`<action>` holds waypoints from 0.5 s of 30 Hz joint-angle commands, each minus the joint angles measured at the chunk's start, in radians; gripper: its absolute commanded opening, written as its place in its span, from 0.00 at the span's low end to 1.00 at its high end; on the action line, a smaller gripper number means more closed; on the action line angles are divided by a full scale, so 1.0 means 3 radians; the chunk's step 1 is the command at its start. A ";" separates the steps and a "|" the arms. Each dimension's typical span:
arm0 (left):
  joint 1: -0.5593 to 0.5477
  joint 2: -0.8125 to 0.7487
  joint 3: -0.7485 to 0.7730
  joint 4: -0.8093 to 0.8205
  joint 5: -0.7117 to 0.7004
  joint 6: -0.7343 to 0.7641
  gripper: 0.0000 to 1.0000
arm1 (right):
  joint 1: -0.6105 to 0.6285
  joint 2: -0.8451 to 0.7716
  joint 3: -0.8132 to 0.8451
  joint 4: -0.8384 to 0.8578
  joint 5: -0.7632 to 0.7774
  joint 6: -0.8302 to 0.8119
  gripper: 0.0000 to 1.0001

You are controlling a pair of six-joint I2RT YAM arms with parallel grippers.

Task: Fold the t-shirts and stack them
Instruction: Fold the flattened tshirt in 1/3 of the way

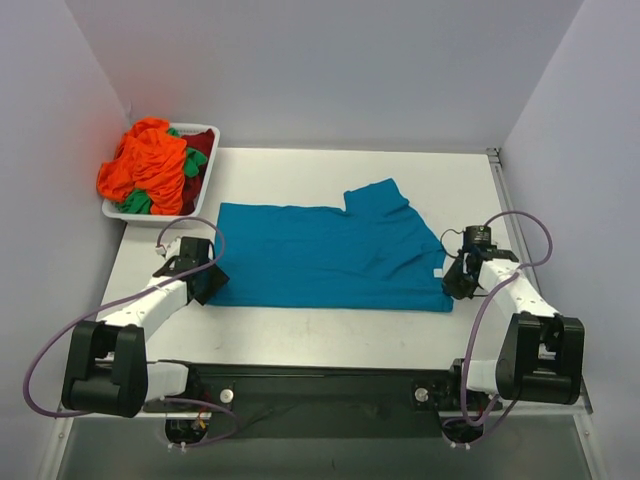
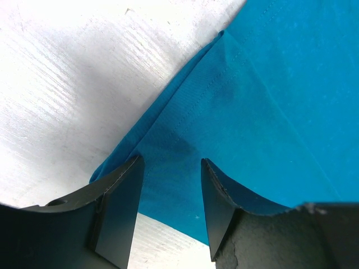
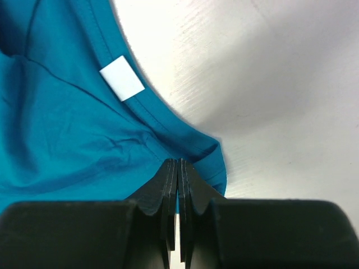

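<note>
My left gripper has the teal-blue t-shirt's near corner (image 2: 106, 169) lying out beside one of its fingers, so it should move back and pinch the corner's tip (image 2: 94, 178) before it pulls.
The teal-blue t-shirt (image 1: 330, 255) lies spread on the white table, one sleeve pointing to the back. My left gripper (image 1: 205, 280) is at its near-left corner. In the left wrist view it (image 2: 171, 168) is open, with the fingers (image 2: 118, 207) on either side of the shirt's corner (image 2: 224, 112). My right gripper (image 1: 458, 283) is at the shirt's near-right corner. In the right wrist view it (image 3: 178, 168) is shut on the shirt's hem (image 3: 84, 129), just below a white label (image 3: 122, 78). Orange (image 1: 150, 165), green (image 1: 193, 163) and dark red (image 1: 200, 143) t-shirts lie bunched in the tray.
The white tray (image 1: 205, 130) stands at the back left corner of the table. Grey walls close in the left, back and right sides. The arm bases and a black rail run along the near edge.
</note>
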 commanded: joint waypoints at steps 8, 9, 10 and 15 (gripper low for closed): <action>0.0001 -0.0156 0.0198 -0.0309 0.0034 0.0076 0.59 | -0.0011 -0.0011 0.0061 -0.0200 0.0173 0.0036 0.43; 0.0006 -0.0212 0.0234 -0.0386 0.0029 0.0087 0.60 | -0.0006 -0.0057 0.0097 -0.0241 0.0177 0.0057 0.46; 0.0006 -0.0243 0.0275 -0.0432 0.0014 0.0087 0.62 | -0.0011 -0.0143 0.0198 -0.0287 0.0172 0.0062 0.47; 0.0016 -0.0462 0.0398 -0.0642 -0.0042 0.0087 0.65 | 0.0019 -0.0445 0.0378 -0.0517 -0.0139 0.0184 0.47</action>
